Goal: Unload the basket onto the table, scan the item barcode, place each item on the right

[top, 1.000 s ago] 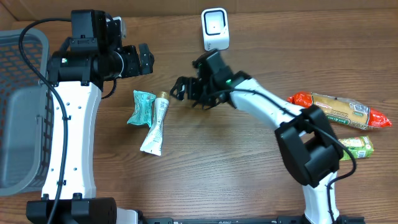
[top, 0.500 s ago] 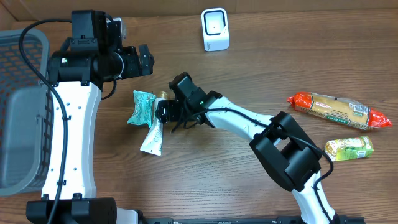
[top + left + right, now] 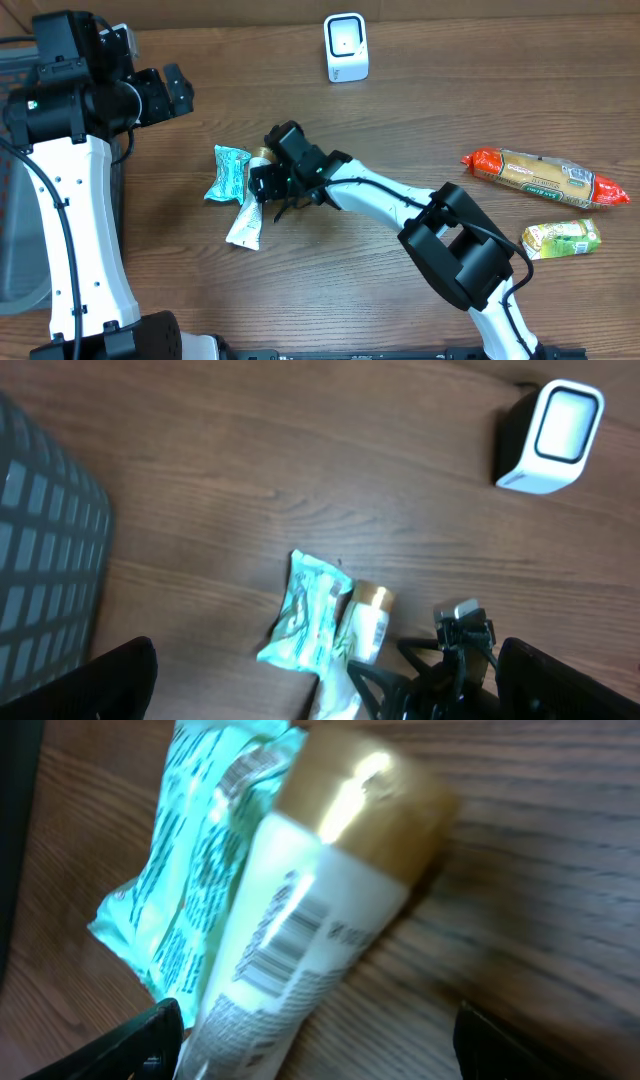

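Observation:
Next, my right gripper puts the white tube down in the clear middle (image 3: 346,222) and then grips it below the barcode, because the tube is lying against the teal packet (image 3: 246,177).
A white tube (image 3: 248,208) with a gold cap lies on the wooden table, touching a teal packet (image 3: 226,172) on its left. My right gripper (image 3: 262,182) is low over the tube's cap end. In the right wrist view the tube (image 3: 300,910) shows a barcode and lies between the open fingers (image 3: 140,1040), nearer the left one, with table showing on its right. The white scanner (image 3: 345,47) stands at the back. My left gripper (image 3: 170,92) hangs open and empty at the back left, looking down on the teal packet (image 3: 305,610), tube (image 3: 365,625) and scanner (image 3: 550,432).
A grey basket (image 3: 45,560) sits at the far left. An orange-ended snack pack (image 3: 545,177) and a small green pack (image 3: 562,237) lie at the right. The right arm's links stretch across the table's middle.
The right gripper swept from near the scanner down and left to the tube, then held there. The left arm shifted leftward. The tube and packet stayed put.

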`<state>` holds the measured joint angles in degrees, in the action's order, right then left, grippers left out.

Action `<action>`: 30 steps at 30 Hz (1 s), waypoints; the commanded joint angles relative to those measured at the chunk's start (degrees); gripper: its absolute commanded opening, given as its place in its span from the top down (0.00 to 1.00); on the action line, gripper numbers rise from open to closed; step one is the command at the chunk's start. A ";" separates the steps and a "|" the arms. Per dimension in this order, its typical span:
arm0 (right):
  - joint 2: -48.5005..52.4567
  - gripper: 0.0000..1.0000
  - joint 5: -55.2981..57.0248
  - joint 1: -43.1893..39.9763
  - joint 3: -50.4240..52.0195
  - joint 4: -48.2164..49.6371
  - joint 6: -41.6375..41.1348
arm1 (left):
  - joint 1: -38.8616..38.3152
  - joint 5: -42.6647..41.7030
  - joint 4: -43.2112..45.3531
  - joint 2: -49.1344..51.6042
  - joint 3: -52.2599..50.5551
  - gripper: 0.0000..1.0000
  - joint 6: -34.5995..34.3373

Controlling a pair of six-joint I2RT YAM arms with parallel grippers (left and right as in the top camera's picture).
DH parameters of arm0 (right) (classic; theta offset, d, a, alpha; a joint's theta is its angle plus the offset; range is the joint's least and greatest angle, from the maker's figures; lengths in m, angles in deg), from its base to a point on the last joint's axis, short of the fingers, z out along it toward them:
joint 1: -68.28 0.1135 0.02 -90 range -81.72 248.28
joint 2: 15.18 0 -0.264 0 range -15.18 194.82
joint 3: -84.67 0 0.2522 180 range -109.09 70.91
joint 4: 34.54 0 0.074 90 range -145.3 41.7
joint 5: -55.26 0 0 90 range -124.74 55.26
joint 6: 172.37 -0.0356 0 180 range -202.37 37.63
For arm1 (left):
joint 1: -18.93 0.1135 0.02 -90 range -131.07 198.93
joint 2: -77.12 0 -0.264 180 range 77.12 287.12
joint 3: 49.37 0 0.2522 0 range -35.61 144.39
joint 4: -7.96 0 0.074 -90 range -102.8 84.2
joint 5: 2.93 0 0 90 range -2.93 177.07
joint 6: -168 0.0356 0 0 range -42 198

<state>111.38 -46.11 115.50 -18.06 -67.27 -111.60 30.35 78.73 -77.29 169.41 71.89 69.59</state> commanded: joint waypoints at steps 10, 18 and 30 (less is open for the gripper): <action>1.44 0.14 4.92 1.42 -1.68 -1.70 -0.94 | 0.20 -0.09 -1.60 -0.15 0.98 0.00 1.36; 3.04 0.41 5.77 1.46 -1.40 -0.61 -0.98 | 0.20 -0.09 -1.60 -0.15 0.98 0.00 1.36; -1.84 0.96 4.28 -0.63 -2.29 -5.11 2.36 | 0.17 -0.11 -1.60 -0.15 0.98 0.00 1.36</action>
<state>112.61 -42.77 116.68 -19.79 -70.48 -112.67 30.55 78.71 -78.73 169.41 71.89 69.62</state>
